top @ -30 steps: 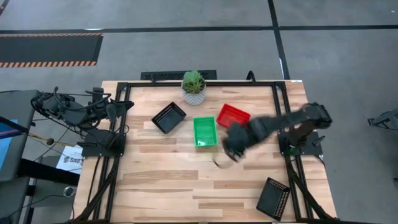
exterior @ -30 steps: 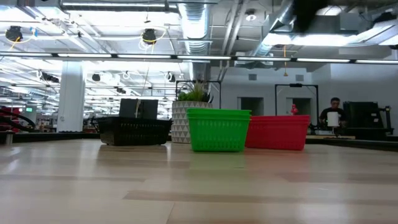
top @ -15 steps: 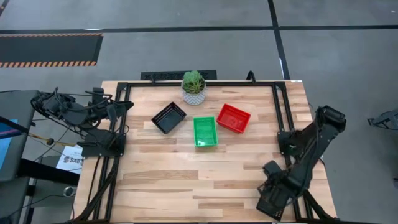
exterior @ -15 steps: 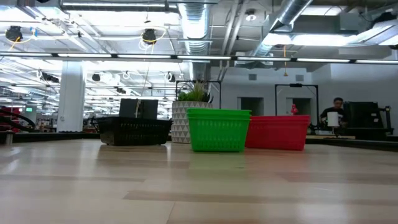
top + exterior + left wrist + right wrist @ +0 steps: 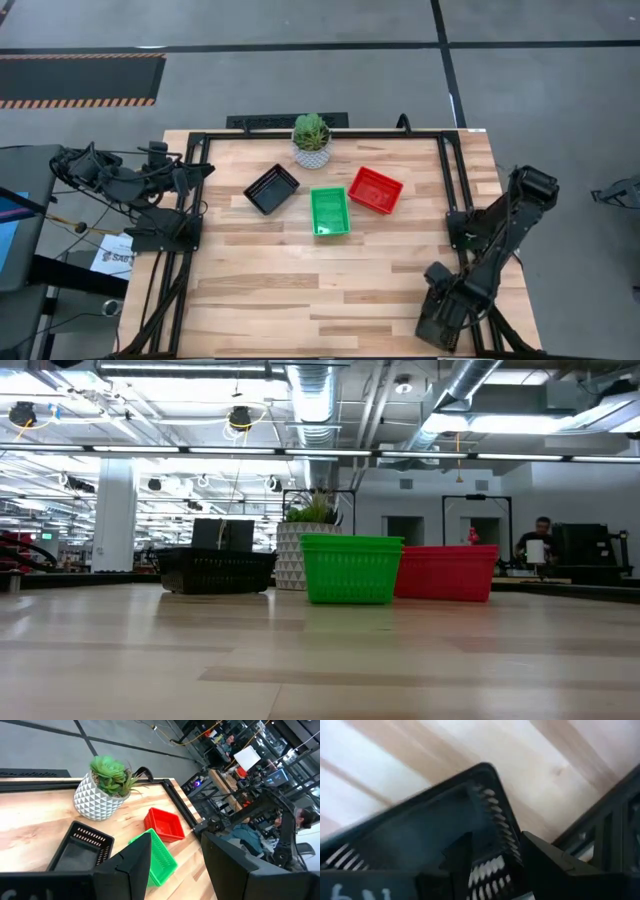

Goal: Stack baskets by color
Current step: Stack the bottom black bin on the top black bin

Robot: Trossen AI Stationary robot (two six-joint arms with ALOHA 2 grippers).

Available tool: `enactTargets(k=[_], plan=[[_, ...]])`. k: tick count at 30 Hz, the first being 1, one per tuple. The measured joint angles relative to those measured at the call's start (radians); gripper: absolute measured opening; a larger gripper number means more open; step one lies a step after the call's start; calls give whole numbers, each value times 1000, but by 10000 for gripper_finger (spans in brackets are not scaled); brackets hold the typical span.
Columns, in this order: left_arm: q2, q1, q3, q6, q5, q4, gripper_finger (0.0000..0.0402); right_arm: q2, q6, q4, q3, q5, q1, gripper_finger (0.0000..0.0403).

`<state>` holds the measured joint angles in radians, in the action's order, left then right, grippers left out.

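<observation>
The near black basket (image 5: 434, 332) should nest inside the far black basket (image 5: 271, 189) when I lower it there, since that one is open and empty with sloping sides.
At the far middle of the table a black basket (image 5: 272, 189), a green basket (image 5: 330, 211) and a red basket (image 5: 376, 190) rest on their bases. A second black basket (image 5: 420, 835) sits at the near right corner, mostly hidden under my right gripper (image 5: 440, 318). That gripper points down and is open. Its fingers (image 5: 545, 865) stand on either side of the basket's slotted side wall (image 5: 492, 815), and I cannot tell whether they touch it. My left gripper (image 5: 175, 870) waits open at the table's left edge with nothing between its fingers.
A green plant in a white pot (image 5: 311, 140) stands at the far edge behind the baskets. A black metal frame (image 5: 455, 180) runs along the table's edges, close to the near right basket. Bare wood (image 5: 300, 290) fills the near middle.
My right gripper has swung from beside the red basket toward the table's near right corner. It has come down over the black basket there, tipping to point straight down. The baskets have stayed where they were.
</observation>
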<state>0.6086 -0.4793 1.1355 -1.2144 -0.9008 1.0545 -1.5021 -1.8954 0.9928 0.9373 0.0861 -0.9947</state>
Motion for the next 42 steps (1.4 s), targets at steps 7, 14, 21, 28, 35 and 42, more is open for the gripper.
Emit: enactTargets(k=[7, 14, 21, 28, 35, 42], plan=[[0, 0, 0, -13, 3, 10, 162, -1, -23, -29, -43, 24, 3, 96], [0, 0, 0, -12, 5, 11, 162, 0, -30, -30, -41, 25, 18, 17], [0, 0, 0, -11, 14, 11, 162, 43, -33, -30, -34, 0, 66, 4], [0, 0, 0, -10, 33, 11, 162, 164, 25, 37, 72, -146, 181, 1], [0, 0, 0, -10, 34, 11, 162, 201, 411, 76, 246, -224, 461, 1], [0, 0, 0, -10, 37, 11, 162, 103, 890, 26, 457, -213, 780, 0]])
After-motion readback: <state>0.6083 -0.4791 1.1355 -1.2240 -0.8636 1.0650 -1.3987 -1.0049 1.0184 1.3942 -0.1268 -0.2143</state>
